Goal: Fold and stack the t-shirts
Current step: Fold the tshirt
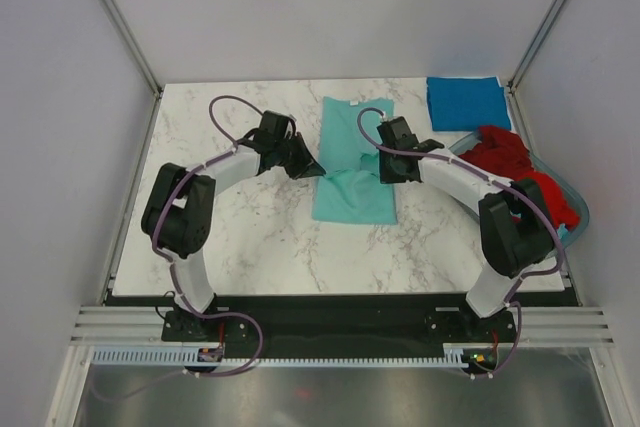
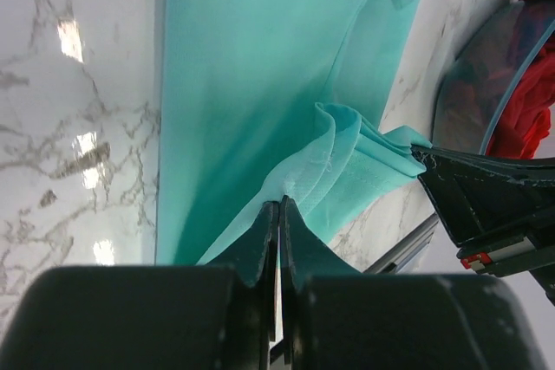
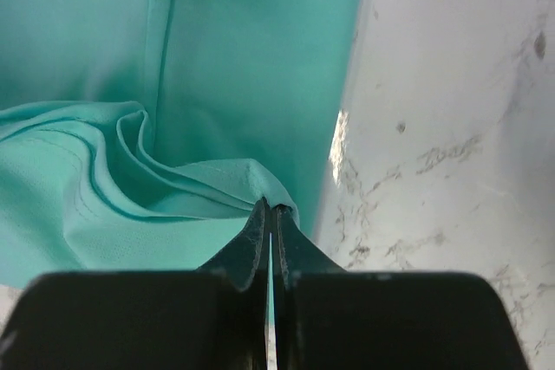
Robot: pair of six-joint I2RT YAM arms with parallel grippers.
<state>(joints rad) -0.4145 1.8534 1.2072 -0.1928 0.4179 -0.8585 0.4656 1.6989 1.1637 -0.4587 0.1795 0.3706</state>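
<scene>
The teal t-shirt's raised fold is held at both sides by my grippers and has flat teal cloth behind it, so my left gripper should keep going outward until the fold is flat.
A light teal-green t-shirt lies as a long strip in the middle of the marble table. My left gripper is shut on its left edge; in the left wrist view the gripper pinches a raised fold of the teal t-shirt. My right gripper is shut on the right edge, and the right wrist view shows the gripper clamping bunched teal cloth. Between the grippers the cloth rises in folds. A blue t-shirt lies folded at the back right. Red t-shirts fill the basket.
The translucent blue-grey basket stands at the table's right edge, close behind my right arm. White walls with metal posts enclose the table on three sides. Bare marble shows left of the teal shirt and along the front.
</scene>
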